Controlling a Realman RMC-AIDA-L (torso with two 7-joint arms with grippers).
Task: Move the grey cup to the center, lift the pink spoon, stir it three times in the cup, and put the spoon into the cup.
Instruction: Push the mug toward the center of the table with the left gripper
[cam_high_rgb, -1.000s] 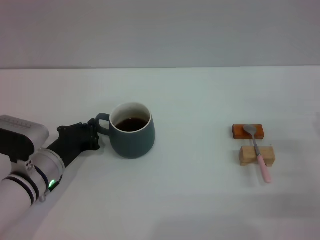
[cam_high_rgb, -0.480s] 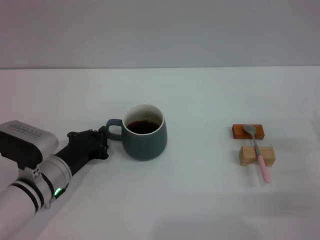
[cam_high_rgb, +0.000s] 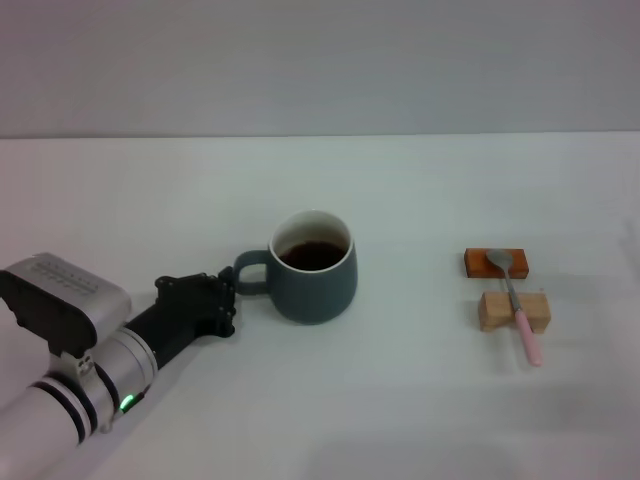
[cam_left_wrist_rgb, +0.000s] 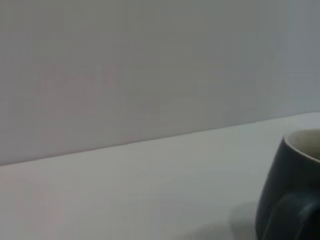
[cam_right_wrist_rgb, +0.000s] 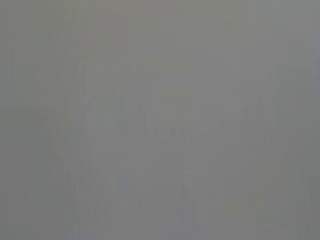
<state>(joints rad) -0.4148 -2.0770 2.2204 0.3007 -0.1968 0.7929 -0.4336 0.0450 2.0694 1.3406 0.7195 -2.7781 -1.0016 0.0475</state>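
Observation:
The robot's left gripper is touching the cup handle's outer end (cam_high_rgb: 245, 276) while the grey cup stands short of the center, so it should move back and push on the cup's side (cam_high_rgb: 286, 292).
The grey cup (cam_high_rgb: 318, 282) stands on the white table, near its middle and slightly to the left, with dark liquid inside and its handle pointing left. My left gripper (cam_high_rgb: 230, 296) is shut against the end of that handle, the arm reaching in from the lower left. Part of the cup's wall and handle (cam_left_wrist_rgb: 292, 192) fills a corner of the left wrist view. The pink spoon (cam_high_rgb: 516, 302) lies at the right, its metal bowl on an orange-brown block (cam_high_rgb: 478, 263) and its pink handle across a pale wooden block (cam_high_rgb: 492, 313). My right gripper is out of view.
The white table (cam_high_rgb: 420, 400) runs back to a plain grey wall. The right wrist view is a flat grey with nothing to make out.
My left gripper has slid the grey cup to the right, toward the table's middle, pushing against its handle. The spoon and blocks have stayed put.

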